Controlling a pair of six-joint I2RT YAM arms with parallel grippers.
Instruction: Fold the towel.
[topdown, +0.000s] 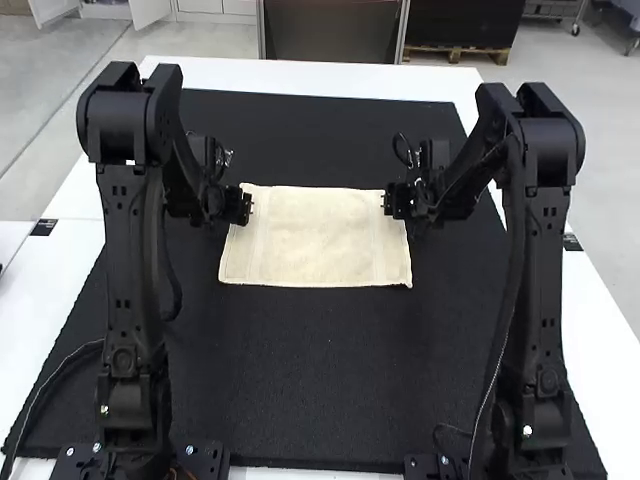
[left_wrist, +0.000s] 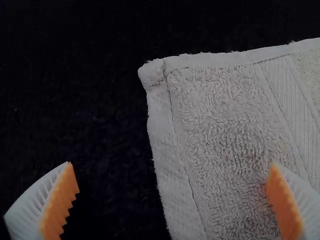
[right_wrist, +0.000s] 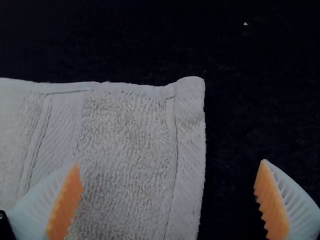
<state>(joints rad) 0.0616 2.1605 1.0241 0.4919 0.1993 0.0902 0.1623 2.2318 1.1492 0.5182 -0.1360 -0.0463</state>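
The towel's far edge (topdown: 313, 187) spans loosely between my grippers, so I expect the towel to sag in the middle and its near edge stay down when I lift.
The cream towel (topdown: 316, 238) lies spread flat on the dark mat. My left gripper (topdown: 242, 205) is over its far left corner, and my right gripper (topdown: 392, 201) is over its far right corner. In the left wrist view, my left gripper (left_wrist: 170, 187) is open, its fingers apart on either side of the side edge of the towel (left_wrist: 225, 130). In the right wrist view, my right gripper (right_wrist: 169, 187) likewise stands open around the other side edge of the towel (right_wrist: 125, 135). Neither holds any cloth.
The black mat (topdown: 310, 380) covers most of the white table (topdown: 300, 76), whose surface shows around it. Both arms rise from the near edge. A cable (topdown: 60, 368) runs beside the left arm's base.
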